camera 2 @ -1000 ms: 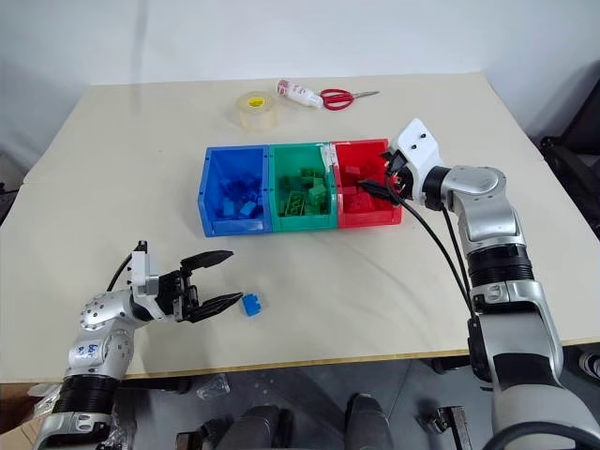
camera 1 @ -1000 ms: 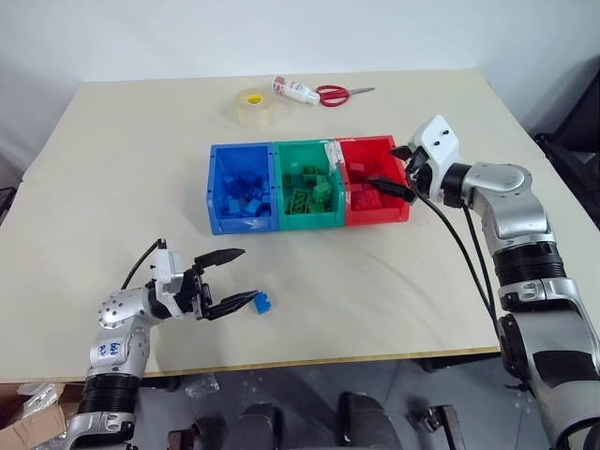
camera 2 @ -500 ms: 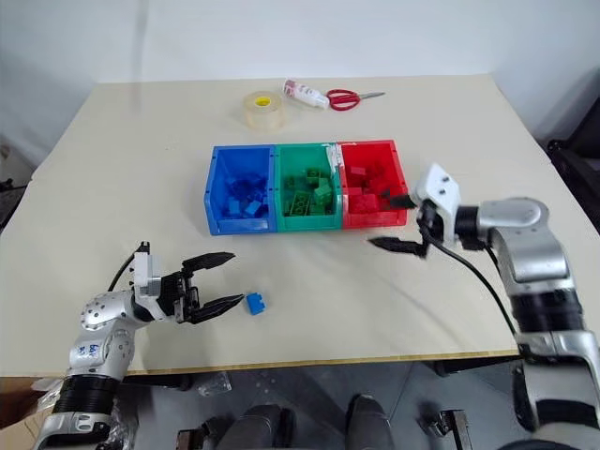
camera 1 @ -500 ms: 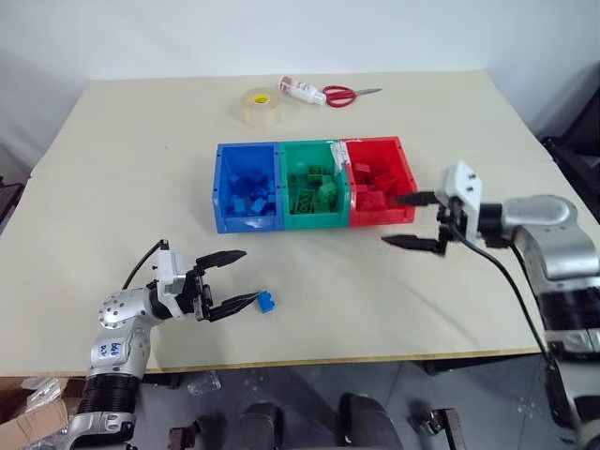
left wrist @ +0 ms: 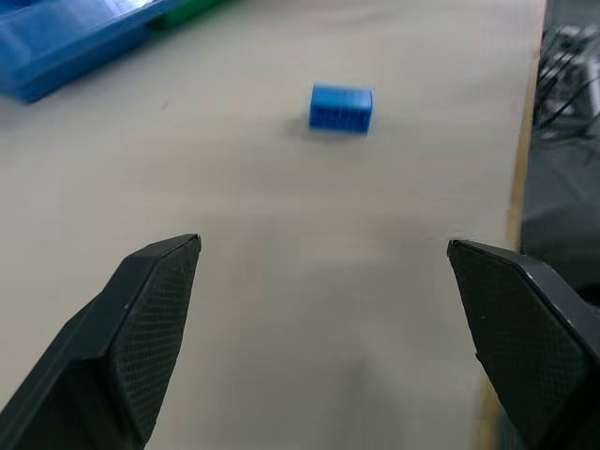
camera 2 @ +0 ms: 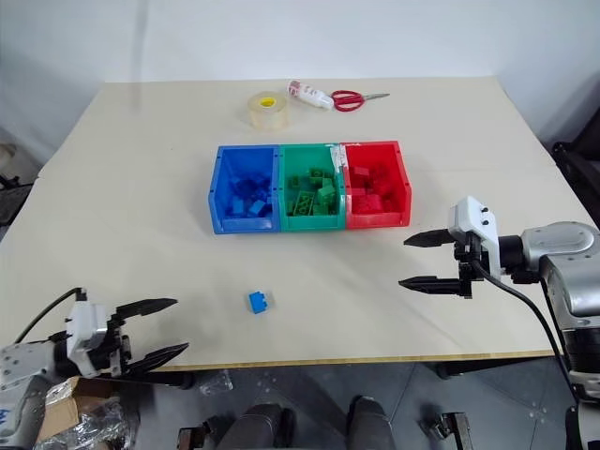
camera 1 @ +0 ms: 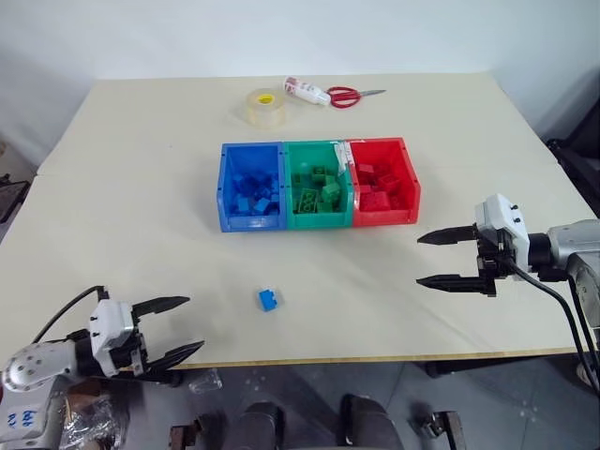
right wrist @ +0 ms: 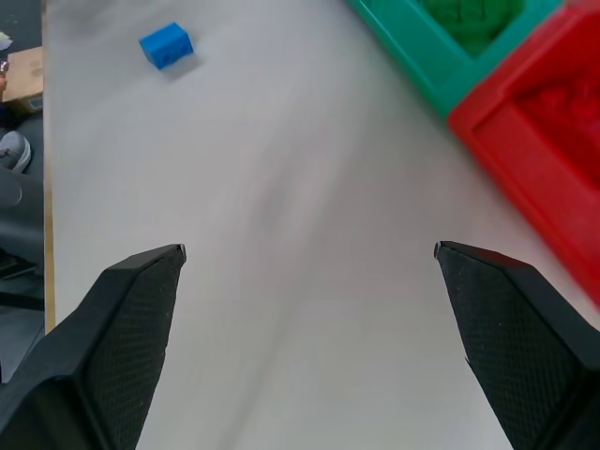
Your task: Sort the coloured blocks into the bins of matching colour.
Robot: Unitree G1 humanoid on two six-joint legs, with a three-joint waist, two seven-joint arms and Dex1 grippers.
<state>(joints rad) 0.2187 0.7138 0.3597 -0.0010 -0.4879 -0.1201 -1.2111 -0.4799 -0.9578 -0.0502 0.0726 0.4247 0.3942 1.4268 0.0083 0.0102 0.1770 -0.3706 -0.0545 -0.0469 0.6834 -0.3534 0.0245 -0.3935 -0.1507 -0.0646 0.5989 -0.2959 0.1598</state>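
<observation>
The blue block (camera 1: 268, 300) lies far from my right gripper and nearer my left gripper, so my left gripper should take the block to the blue bin (camera 1: 251, 189).
One blue block (camera 1: 268, 303) lies alone on the cream table (camera 1: 141, 187), near its front edge. The bins stand joined in a row at mid-table: the blue bin (camera 1: 251, 222), the green bin (camera 1: 319, 221) and the red bin (camera 1: 386, 217), each holding blocks of its own colour. My left gripper (camera 1: 181, 323) hangs open and empty at the table's front left edge, well left of the blue block (left wrist: 341, 107). My right gripper (camera 1: 419, 261) is open and empty above the table, in front of and to the right of the red bin (right wrist: 525, 159).
At the back of the table sit a clear tape roll (camera 1: 263, 106), a white tube (camera 1: 305, 90) and red-handled scissors (camera 1: 349, 95). The table's front edge (camera 1: 375, 358) runs a short way in front of the blue block. A cardboard box (camera 2: 70, 398) sits below on the left.
My left gripper drew back and to the left, away from the blue block, to the table's front edge. My right gripper pulled away from the red bin toward the front right, still open.
</observation>
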